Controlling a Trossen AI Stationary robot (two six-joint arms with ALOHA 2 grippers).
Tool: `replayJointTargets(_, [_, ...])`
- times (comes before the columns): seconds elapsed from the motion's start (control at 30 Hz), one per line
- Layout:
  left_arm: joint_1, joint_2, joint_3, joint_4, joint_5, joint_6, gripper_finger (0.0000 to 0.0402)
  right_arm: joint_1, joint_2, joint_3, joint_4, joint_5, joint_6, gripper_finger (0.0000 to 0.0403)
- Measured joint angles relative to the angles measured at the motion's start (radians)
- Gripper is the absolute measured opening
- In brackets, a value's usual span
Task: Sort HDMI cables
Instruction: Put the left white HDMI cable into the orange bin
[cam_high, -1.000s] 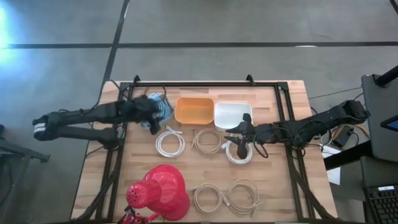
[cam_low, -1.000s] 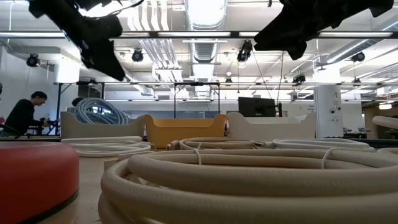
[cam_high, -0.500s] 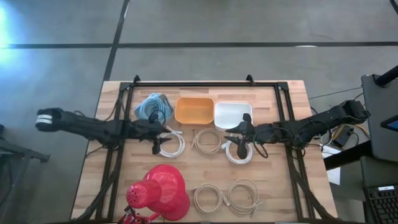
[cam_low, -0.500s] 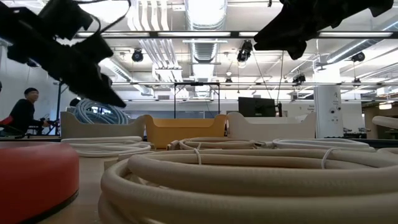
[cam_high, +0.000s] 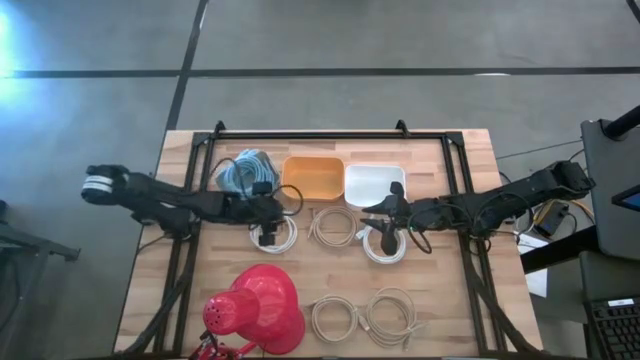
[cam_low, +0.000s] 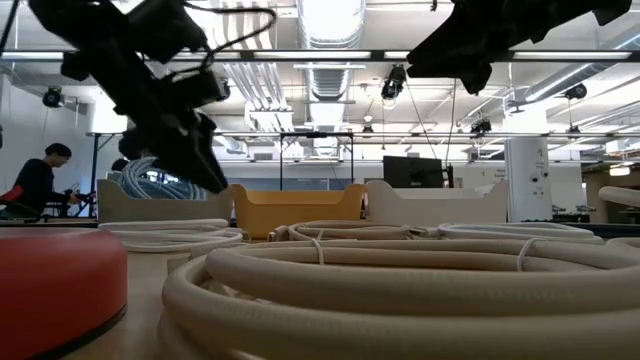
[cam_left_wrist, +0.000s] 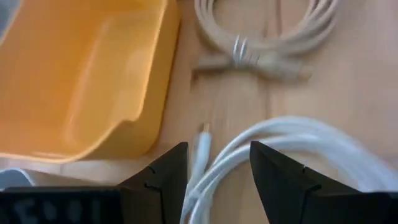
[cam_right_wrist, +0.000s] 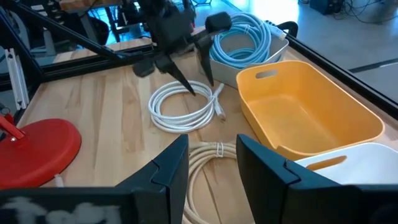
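Note:
The white coil's strands (cam_left_wrist: 216, 173) beside the plug are between my left gripper's open fingers, so my left gripper goes on moving down and closes around that bundle (cam_left_wrist: 200, 195).
My left gripper (cam_high: 268, 230) is open and hovers just over a white HDMI coil (cam_high: 273, 232). In the left wrist view the coil's strands (cam_left_wrist: 249, 149) and a plug (cam_left_wrist: 203, 144) run between its fingers. The low view shows the left gripper (cam_low: 205, 165) still above that coil (cam_low: 170, 235). My right gripper (cam_high: 388, 236) is open and waits high over another white coil (cam_high: 385, 248). Light blue cables (cam_high: 246, 172) lie in the far-left bin. Beige coils (cam_high: 332, 225) (cam_high: 335, 318) and a pale coil (cam_high: 392, 312) lie flat on the table.
An orange bin (cam_high: 312, 177) and a white bin (cam_high: 373, 184) stand in a row at the far side, beside the blue cables' bin. A red cone-shaped lamp (cam_high: 255, 310) lies at the near left. A black frame (cam_high: 330, 134) borders the wooden table. A person (cam_low: 35, 185) sits in the room beyond.
My left gripper has moved from beside the blue cables' bin toward the table's right and near edge, and down, ending just over the white coil. Its fingers now point down at the coil's far rim. The coils have not moved.

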Motion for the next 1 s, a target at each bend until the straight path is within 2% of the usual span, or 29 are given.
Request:
replayJointTargets(0.23, [0.011,0.155,0.023,-0.062,-0.016,-0.013,0.0179,0.000,0.000,0.000,-0.006,-0.001,0.001,0.0128])
replayJointTargets(0.4, [0.011,0.236,0.027,-0.045,-0.112,-0.010,0.0179,0.000,0.000,0.000,-0.006,-0.003,0.001,0.0128])
replayJointTargets(0.5, [0.012,0.265,0.027,-0.045,-0.114,-0.009,0.0174,0.000,0.000,0.000,-0.006,-0.003,0.001,0.0128])
replayJointTargets(0.63, [0.014,0.278,0.026,-0.048,-0.066,-0.009,0.0138,0.001,0.000,0.000,-0.005,-0.020,0.001,0.0128])
replayJointTargets(0.87, [0.009,0.259,0.048,-0.060,-0.030,-0.064,0.0022,0.001,0.000,0.000,-0.005,-0.022,0.019,0.0127])
replayJointTargets(1.0, [-0.023,0.210,0.086,-0.081,-0.041,-0.062,0.0014,0.001,0.000,0.000,-0.005,-0.022,0.032,0.0127])
